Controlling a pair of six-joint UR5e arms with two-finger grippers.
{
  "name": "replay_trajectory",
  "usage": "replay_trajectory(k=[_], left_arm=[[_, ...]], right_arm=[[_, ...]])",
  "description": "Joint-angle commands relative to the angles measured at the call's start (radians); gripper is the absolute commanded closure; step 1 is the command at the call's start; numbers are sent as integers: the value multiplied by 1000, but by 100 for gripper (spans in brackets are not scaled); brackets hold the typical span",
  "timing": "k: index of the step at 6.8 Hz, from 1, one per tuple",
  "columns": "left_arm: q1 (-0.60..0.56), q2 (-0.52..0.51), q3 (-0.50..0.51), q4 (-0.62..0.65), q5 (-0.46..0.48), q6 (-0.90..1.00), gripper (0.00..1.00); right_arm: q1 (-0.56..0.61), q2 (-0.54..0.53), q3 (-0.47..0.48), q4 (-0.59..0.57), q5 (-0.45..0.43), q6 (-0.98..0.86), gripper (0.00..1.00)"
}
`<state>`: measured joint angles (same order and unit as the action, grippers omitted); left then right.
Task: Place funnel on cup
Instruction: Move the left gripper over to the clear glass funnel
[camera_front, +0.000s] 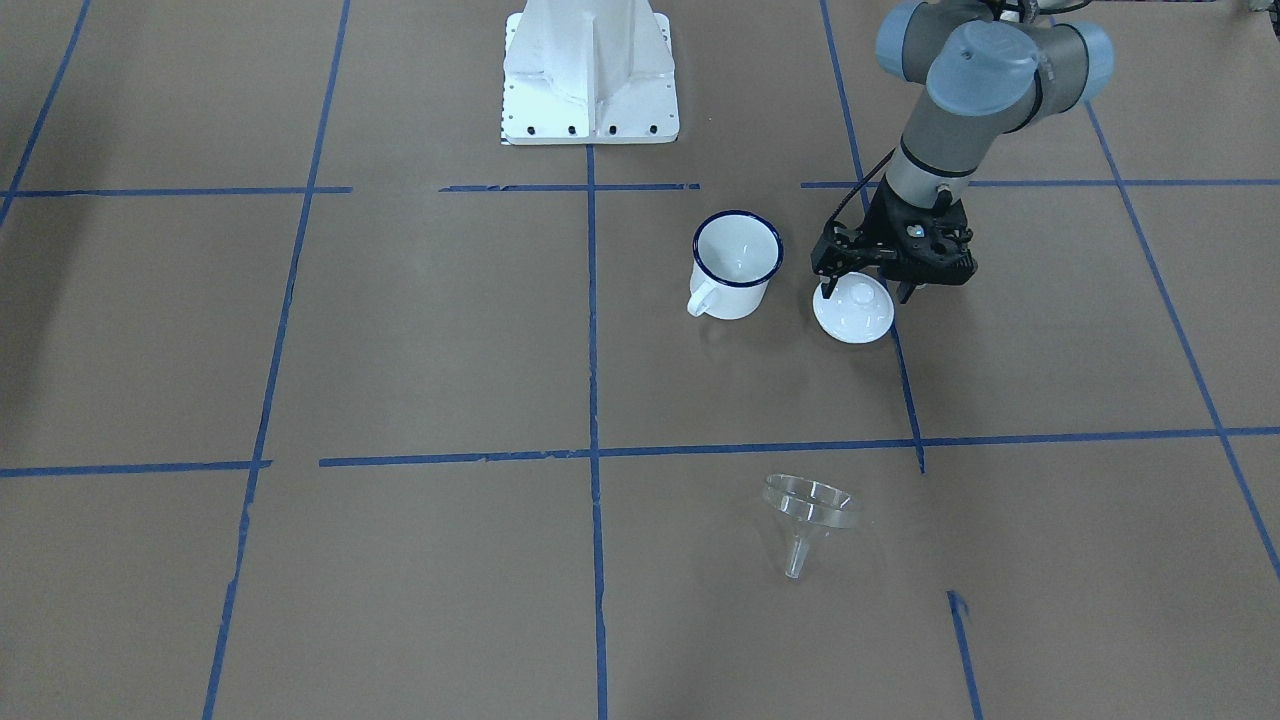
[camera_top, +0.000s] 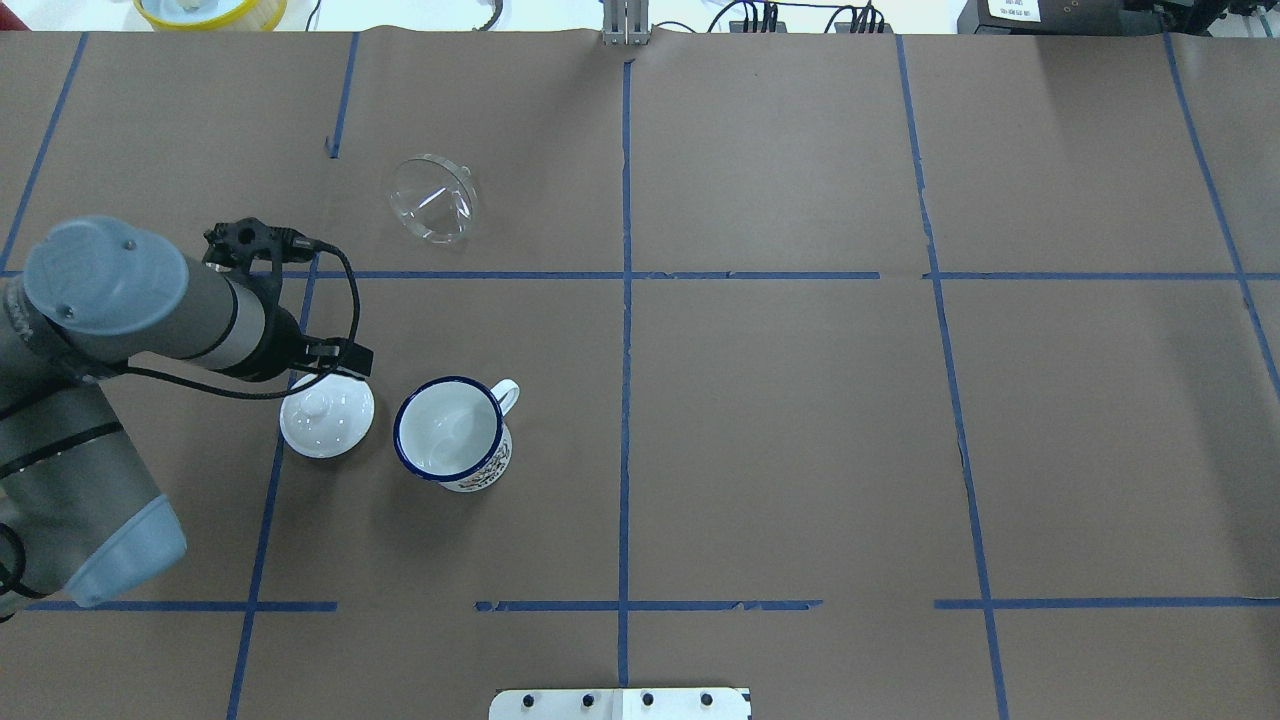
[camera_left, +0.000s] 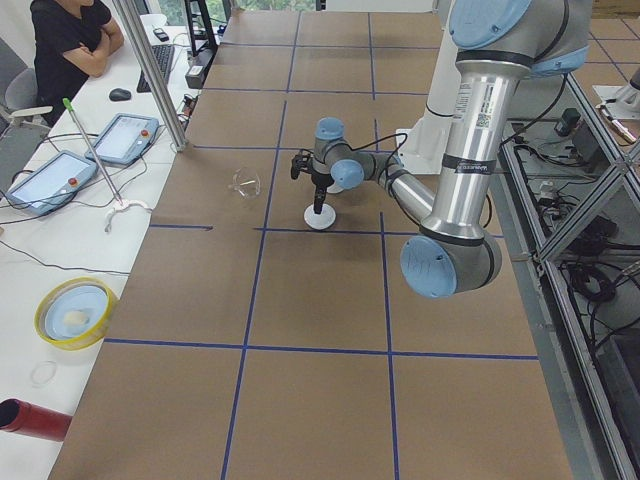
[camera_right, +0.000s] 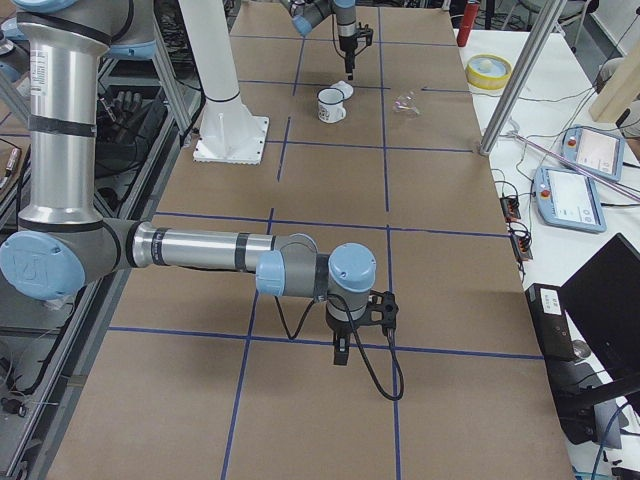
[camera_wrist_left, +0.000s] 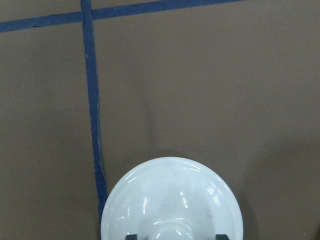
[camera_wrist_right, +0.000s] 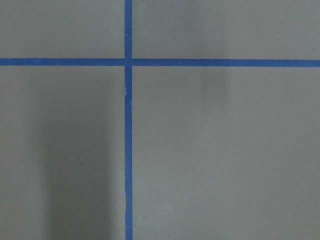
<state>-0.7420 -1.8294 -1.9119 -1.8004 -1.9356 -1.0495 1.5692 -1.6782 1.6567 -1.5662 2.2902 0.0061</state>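
My gripper will lower the spout inside, and the funnel's cone should then catch at the white cup's blue rim (camera_front: 737, 283), because the clear funnel's opening (camera_front: 811, 500) looks as wide as that rim.
The clear funnel (camera_front: 808, 510) lies on its side on the brown table, apart from both arms; it also shows in the overhead view (camera_top: 432, 200). The white cup (camera_front: 737, 262) with a blue rim stands upright and empty (camera_top: 450, 432). Beside it a round white knobbed lid (camera_front: 853, 308) rests on the table. My left gripper (camera_front: 865, 290) hangs just over this lid, its jaws open on either side of the knob (camera_wrist_left: 172, 232). My right gripper (camera_right: 340, 355) shows only in the exterior right view, far from these things, pointing down. It is open.
The white robot base (camera_front: 590, 75) stands at the table's robot-side edge. A yellow bowl (camera_left: 75, 312), tablets (camera_left: 50, 180) and a seated person (camera_left: 70, 40) are beyond the far edge, near a metal pole (camera_left: 150, 75). Blue tape lines cross the table.
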Motion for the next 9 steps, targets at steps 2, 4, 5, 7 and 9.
replay_trajectory(k=[2,4,5,7,9], left_arm=[[-109,-201,107,-13,19,-446,0],[-88,-272,314,-255,156,-805,0],[-12,-298,423,-355,278,-925,0],[26,-341,505,-402,359,-960,0],[36,-398,621,-474,403,-960,1]], right_arm=[[0,0,0,0,0,0,0],[0,0,0,0,0,0,0],[0,0,0,0,0,0,0],[0,0,0,0,0,0,0],[0,0,0,0,0,0,0]])
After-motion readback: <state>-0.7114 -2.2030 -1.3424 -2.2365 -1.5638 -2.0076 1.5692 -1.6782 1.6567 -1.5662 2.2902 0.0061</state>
